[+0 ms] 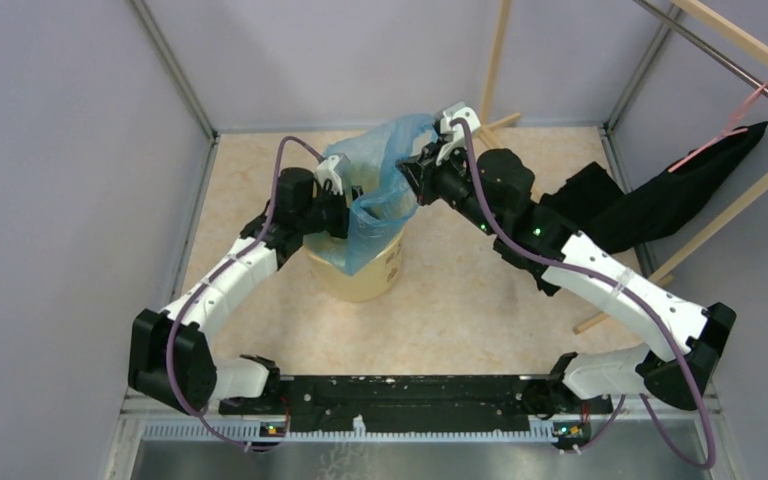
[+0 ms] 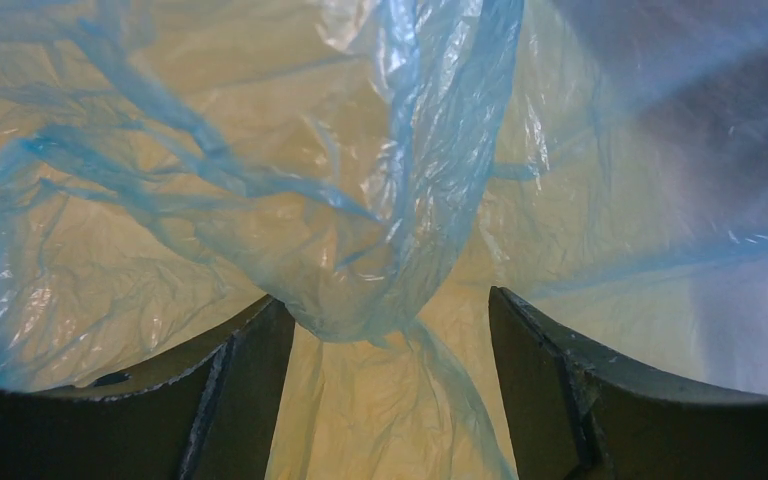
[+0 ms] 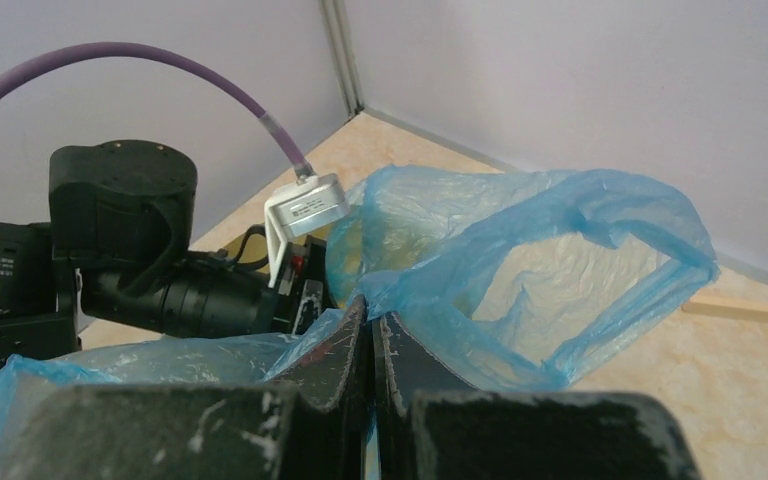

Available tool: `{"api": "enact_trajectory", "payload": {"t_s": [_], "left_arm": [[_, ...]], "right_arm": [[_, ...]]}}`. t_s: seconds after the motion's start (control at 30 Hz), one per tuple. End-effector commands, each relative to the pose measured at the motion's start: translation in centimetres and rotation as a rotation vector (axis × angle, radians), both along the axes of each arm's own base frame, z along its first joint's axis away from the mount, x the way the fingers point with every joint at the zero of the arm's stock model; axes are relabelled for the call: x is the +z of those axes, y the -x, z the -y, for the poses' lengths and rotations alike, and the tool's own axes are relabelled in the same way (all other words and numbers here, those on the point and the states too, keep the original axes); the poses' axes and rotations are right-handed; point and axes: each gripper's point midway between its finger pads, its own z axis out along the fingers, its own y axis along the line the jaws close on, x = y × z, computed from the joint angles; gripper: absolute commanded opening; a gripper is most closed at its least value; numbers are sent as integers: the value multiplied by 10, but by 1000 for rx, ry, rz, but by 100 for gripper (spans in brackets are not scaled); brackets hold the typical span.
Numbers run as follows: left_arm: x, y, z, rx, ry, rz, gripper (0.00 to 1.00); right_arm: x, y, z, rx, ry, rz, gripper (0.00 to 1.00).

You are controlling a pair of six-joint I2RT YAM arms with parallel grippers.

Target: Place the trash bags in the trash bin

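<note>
The trash bag (image 1: 363, 226) is hanging around my open left gripper at the bin's rim. Next, I lift my left gripper clear while my right gripper pulls the bag's edge (image 1: 403, 178) away.
The light-blue trash bag (image 1: 380, 185) hangs crinkled over the mouth and front of the pale-yellow trash bin (image 1: 360, 275), which stands mid-table. My right gripper (image 1: 412, 176) is shut on a fold of the bag's edge (image 3: 520, 260) above the bin's right rim; in the right wrist view (image 3: 372, 312) its jaws are pressed together on film. My left gripper (image 1: 345, 208) is at the bin's left rim, inside the bag. In the left wrist view (image 2: 390, 335) its jaws stand wide apart, with a twisted strand of film (image 2: 400, 250) hanging loose between them over the yellow bin.
A black cloth (image 1: 660, 195) lies and hangs at the right, on a wooden rack (image 1: 720, 215). Wooden sticks (image 1: 495, 70) lean at the back. Grey walls enclose the table (image 1: 480, 300) on three sides. The left arm's wrist (image 3: 140, 270) sits close to my right gripper.
</note>
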Motion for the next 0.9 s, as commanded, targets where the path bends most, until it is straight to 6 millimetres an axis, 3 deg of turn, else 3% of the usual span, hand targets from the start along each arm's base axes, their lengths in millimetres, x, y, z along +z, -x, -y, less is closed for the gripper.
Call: {"api": "enact_trajectory", "payload": {"t_s": [0.0,0.3,0.43,0.6,0.7,0.87], "left_arm": [[29,0,24,-56,111,32,77],[25,26,87,-16,165,1,82],[29,25,94,7,204,-43,82],[50,21,83,59,184,15,90],[61,21,64,108,118,55,98],[82,35,34,156,67,137,99]], "right_arm": [[23,2,11,-14,-45,50,0],[13,-11,51,-39,-42,-11,0],[6,-9,61,-36,1,-18,0],[3,1,58,38,11,-18,0],[2,8,50,103,29,-10,0],[7,35,38,273,53,52,0]]}}
